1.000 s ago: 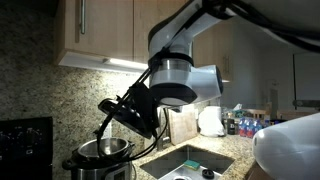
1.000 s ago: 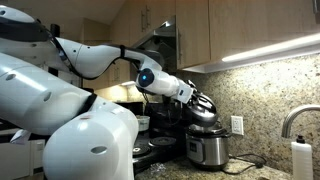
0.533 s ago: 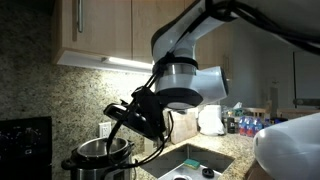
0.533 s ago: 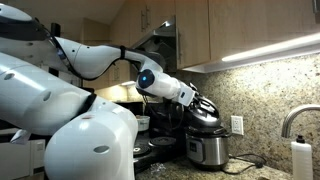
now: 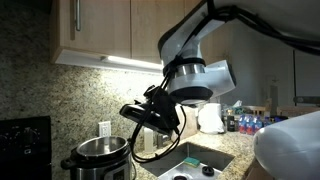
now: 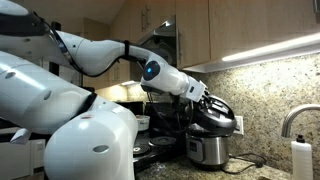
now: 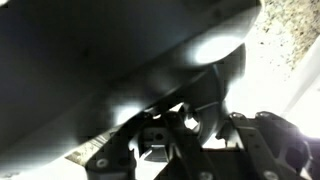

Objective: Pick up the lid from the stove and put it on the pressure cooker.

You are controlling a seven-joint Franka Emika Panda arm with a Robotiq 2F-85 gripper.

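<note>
The black domed lid (image 6: 214, 113) hangs tilted past the pressure cooker's rim, so my gripper should bring the lid back over the cooker's opening (image 5: 102, 147) and level it before lowering.
My gripper (image 5: 160, 106) is shut on the black domed lid (image 5: 148, 118) and holds it tilted in the air, above and just past the rim of the steel pressure cooker (image 5: 98, 160). The cooker stands open on the counter. In the other exterior view the gripper (image 6: 204, 98) holds the lid (image 6: 217, 113) tilted above the cooker (image 6: 205, 150). In the wrist view the dark lid (image 7: 120, 50) fills most of the picture, with my gripper (image 7: 185, 125) clamped at its handle. The black stove (image 5: 25, 135) shows beside the cooker.
A granite backsplash (image 5: 40, 95) and wooden cabinets (image 5: 95, 25) stand behind. A sink (image 5: 190, 162) lies beside the cooker, with a white paper towel roll (image 5: 210, 120) and bottles (image 5: 245, 124) past it. A tap (image 6: 296, 118) and a soap bottle (image 6: 300, 160) stand near the wall.
My gripper has carried the lid sideways toward the sink side and tilted it flatter, so it now hangs over the cooker's far rim rather than over its middle.
</note>
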